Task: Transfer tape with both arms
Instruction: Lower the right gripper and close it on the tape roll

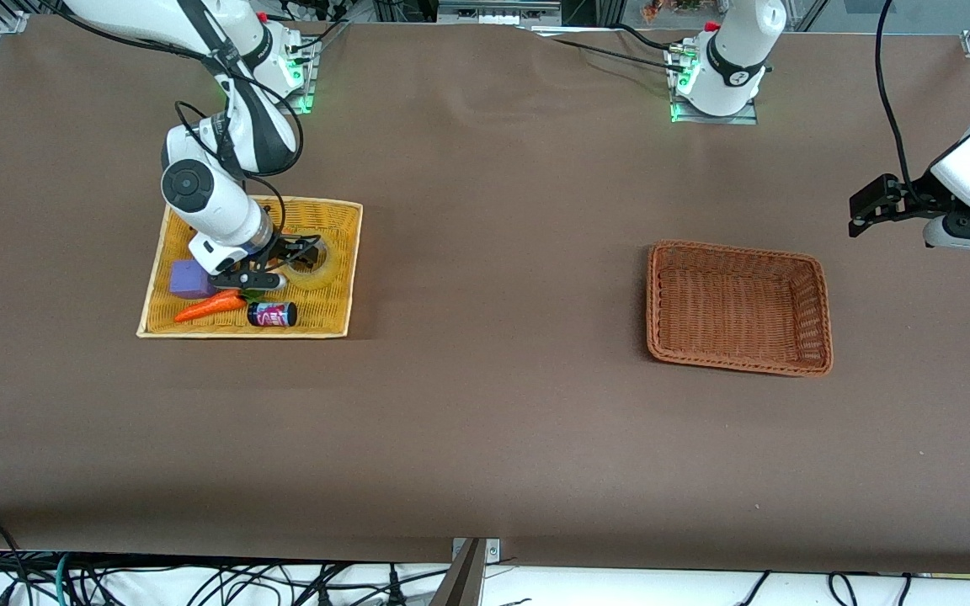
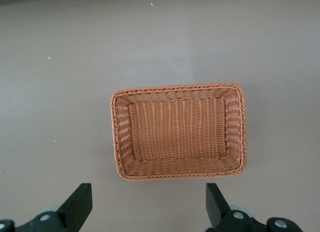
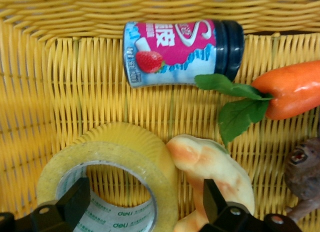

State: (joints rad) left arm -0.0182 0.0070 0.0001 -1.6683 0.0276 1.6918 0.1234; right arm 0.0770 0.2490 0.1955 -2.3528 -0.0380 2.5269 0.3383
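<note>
My gripper will lift the tape (image 3: 162, 174) alone and leave the croissant (image 3: 216, 171) behind, because the croissant lies beside the tape's outside, outside the ring.
The tape (image 1: 317, 263) is a yellowish translucent roll lying flat in a yellow wicker tray (image 1: 356, 252) at the right arm's end of the table. My right gripper (image 1: 270, 269) is down in the tray, and it stands open. In the right wrist view the right gripper (image 3: 145, 204) straddles the wall of the tape (image 3: 110, 162). One finger (image 3: 75, 197) is inside the roll's hole, the other over an orange-and-white croissant (image 3: 210, 167). My left gripper (image 1: 864, 210) waits in the air at the left arm's end, open and empty (image 2: 147, 209).
The tray also holds a pink-labelled bottle (image 3: 180, 52), a toy carrot (image 3: 295, 90) with green leaves, a purple block (image 1: 190, 278) and a brown object (image 3: 305, 167). A brown wicker basket (image 1: 826, 320) stands empty toward the left arm's end, below the left gripper's camera (image 2: 115, 137).
</note>
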